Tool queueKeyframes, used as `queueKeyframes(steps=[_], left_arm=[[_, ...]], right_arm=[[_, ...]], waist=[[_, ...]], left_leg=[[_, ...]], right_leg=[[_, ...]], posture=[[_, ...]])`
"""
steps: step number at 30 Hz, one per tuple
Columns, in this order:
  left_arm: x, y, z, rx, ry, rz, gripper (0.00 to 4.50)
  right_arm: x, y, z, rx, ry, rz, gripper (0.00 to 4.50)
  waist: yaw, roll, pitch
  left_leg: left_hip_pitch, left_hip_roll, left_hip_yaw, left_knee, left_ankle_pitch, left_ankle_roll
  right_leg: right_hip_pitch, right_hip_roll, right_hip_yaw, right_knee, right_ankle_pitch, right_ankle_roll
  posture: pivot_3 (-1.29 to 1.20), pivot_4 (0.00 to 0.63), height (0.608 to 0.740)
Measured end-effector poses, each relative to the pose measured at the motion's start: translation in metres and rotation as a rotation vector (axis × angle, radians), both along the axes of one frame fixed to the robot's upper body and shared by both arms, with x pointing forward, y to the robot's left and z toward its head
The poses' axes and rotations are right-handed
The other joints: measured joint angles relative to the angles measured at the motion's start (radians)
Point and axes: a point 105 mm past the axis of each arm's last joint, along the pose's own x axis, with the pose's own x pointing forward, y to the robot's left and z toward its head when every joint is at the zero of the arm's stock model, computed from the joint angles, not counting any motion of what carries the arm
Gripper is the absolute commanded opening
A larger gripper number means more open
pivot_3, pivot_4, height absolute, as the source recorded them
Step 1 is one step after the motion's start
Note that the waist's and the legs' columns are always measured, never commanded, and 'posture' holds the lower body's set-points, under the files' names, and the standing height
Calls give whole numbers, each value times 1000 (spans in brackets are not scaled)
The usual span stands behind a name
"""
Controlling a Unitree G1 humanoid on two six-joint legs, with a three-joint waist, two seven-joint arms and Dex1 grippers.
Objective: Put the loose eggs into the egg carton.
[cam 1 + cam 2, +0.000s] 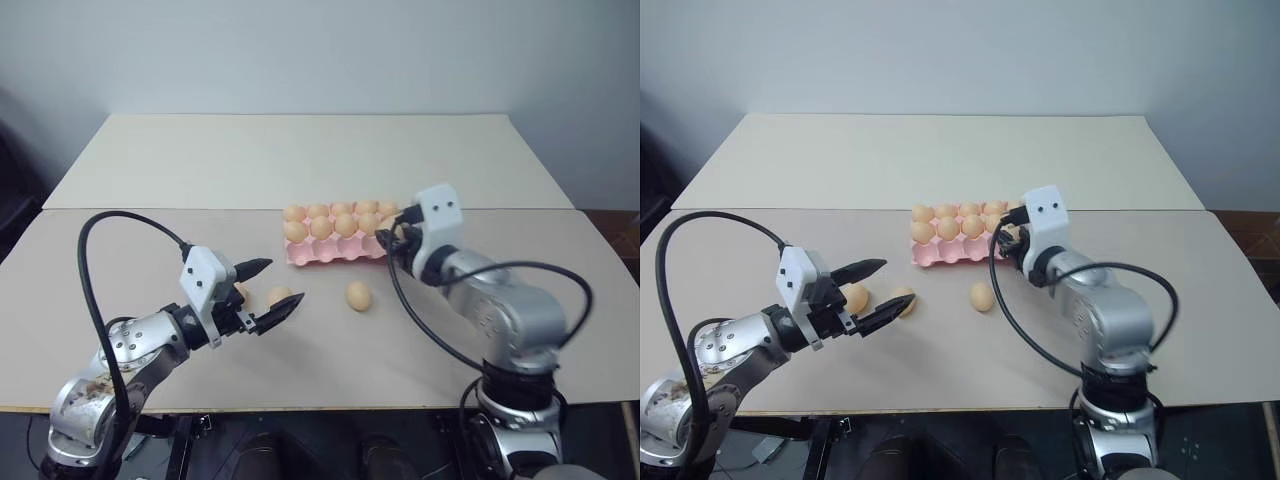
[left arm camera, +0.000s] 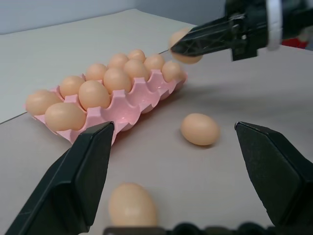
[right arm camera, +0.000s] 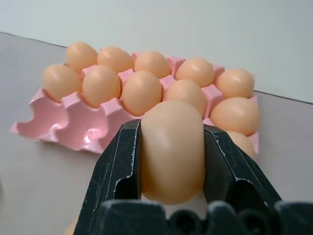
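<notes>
I should keep moving my right gripper, which holds the egg point(image 3: 172, 149) by its sides, to the carton's middle front cup point(image 1: 347, 248), which is empty, until the egg sits inside it.
The pale-pink egg carton point(image 1: 335, 252) lies mid-table with several eggs in its back and middle cups; the front row I can see is bare but for one egg at its right end. My right gripper point(image 3: 172, 128) is shut on one tan egg point(image 3: 171, 161), held well above the table at the carton's right end point(image 1: 388, 236). Three loose eggs lie in front of the carton: one to the right point(image 1: 359, 296), one in the middle point(image 1: 279, 297), and one on the left point(image 1: 855, 297), partly hidden behind my left hand. My left gripper point(image 1: 284, 285) is open, pointing level just above the middle egg, holding nothing.
The carton point(image 2: 132, 105) sits close to the seam where the near table point(image 1: 480, 380) meets a second table behind it. Black cables loop from both forearms. Bare tabletop lies on both sides and ahead of the loose eggs.
</notes>
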Motion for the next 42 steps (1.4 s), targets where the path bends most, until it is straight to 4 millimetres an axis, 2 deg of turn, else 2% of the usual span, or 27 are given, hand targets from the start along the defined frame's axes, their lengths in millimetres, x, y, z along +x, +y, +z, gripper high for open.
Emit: queueKeyframes(steps=[5, 7, 17, 26, 30, 36, 42], left_arm=[[-1, 2, -2, 0, 8, 22, 4291], [-3, 2, -3, 1, 9, 27, 4291], [-10, 3, -3, 9, 7, 42, 4291], [-11, 6, 0, 14, 3, 42, 4291], [-12, 7, 1, 26, 6, 36, 4291], [-14, 7, 2, 32, 8, 16, 4291], [-10, 7, 3, 30, 6, 10, 4291]], right_arm=[[21, 15, -4, -10, -38, 44, 1398], [23, 19, -12, -19, -21, 64, 1398], [28, 26, -24, 15, 22, 90, 1390], [34, 24, -21, 11, 18, 68, 4451], [33, 21, -18, 7, 7, 65, 4485], [25, 20, 1, -2, -54, 86, 4485], [25, 16, 2, -15, -52, 72, 4485]], waist=[[-1, 0, 0], [0, 0, 0], [0, 0, 0], [1, 0, 0], [1, 0, 0], [1, 0, 0], [1, 0, 0]], left_leg=[[-2, 0, 1, 0, 0, -1], [-3, 0, 1, 0, 0, -1], [-2, 0, 1, 0, 1, -1], [-2, 0, 1, 0, 1, -1], [-3, 1, 1, 0, 1, -1], [-3, 1, 1, 0, 1, -1], [-3, 0, 1, 0, 1, -1]], right_leg=[[-2, 0, 0, 0, 0, 0], [-3, 0, 0, 0, 0, 0], [-3, 0, 0, 1, 0, 0], [-3, 0, 0, 1, 0, 0], [-4, 0, 0, 1, 0, 0], [-4, 0, 0, 1, 0, 0], [-4, 0, 0, 1, 0, 0]], posture=[[0, 150, 740], [0, 150, 740], [0, 150, 740], [0, 150, 740], [0, 150, 740], [0, 150, 740], [0, 150, 740]])
